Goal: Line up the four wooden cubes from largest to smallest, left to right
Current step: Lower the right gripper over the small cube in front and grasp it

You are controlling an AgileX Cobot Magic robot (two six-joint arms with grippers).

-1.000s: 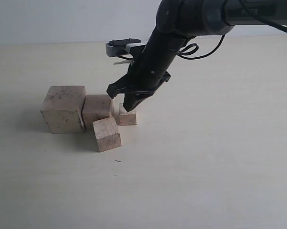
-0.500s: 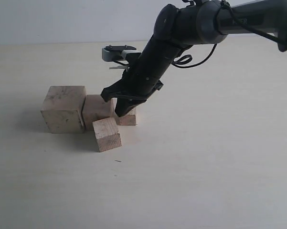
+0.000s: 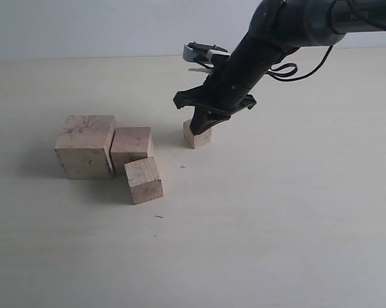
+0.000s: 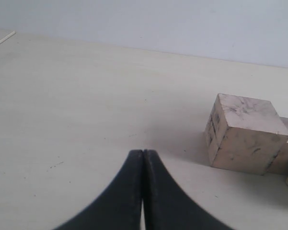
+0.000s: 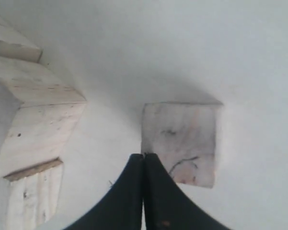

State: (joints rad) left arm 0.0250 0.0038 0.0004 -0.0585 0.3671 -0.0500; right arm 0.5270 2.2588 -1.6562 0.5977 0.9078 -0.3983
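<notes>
The second cube has the third cube crooked [image 3: 144,180] in front of it, so next my right gripper leaves the smallest cube and first puts the third cube beside the second [image 3: 169,151].
Four wooden cubes lie on the pale table. The largest cube [image 3: 85,146] [image 4: 247,134], with dark scribbles, stands at the left. The second cube [image 3: 131,146] is right against it. In front of that one sits the third cube [image 3: 144,179], turned askew. The smallest cube [image 3: 196,136] [image 5: 182,141] stands apart to the right. My right gripper [image 3: 200,125] [image 5: 144,155] is shut, holds nothing, and its tips are at one top corner of the smallest cube. My left gripper [image 4: 143,152] is shut and empty, high over bare table beside the largest cube.
The table [image 3: 276,212] is pale, with a light wall behind it. The right arm [image 3: 270,38] reaches in from the upper right. The other cubes [image 5: 38,120] fill one side of the right wrist view. The left arm is outside the exterior view.
My shut right gripper has swung right and back. The smallest cube has moved with it, from beside the second cube to a spot apart on the right.
</notes>
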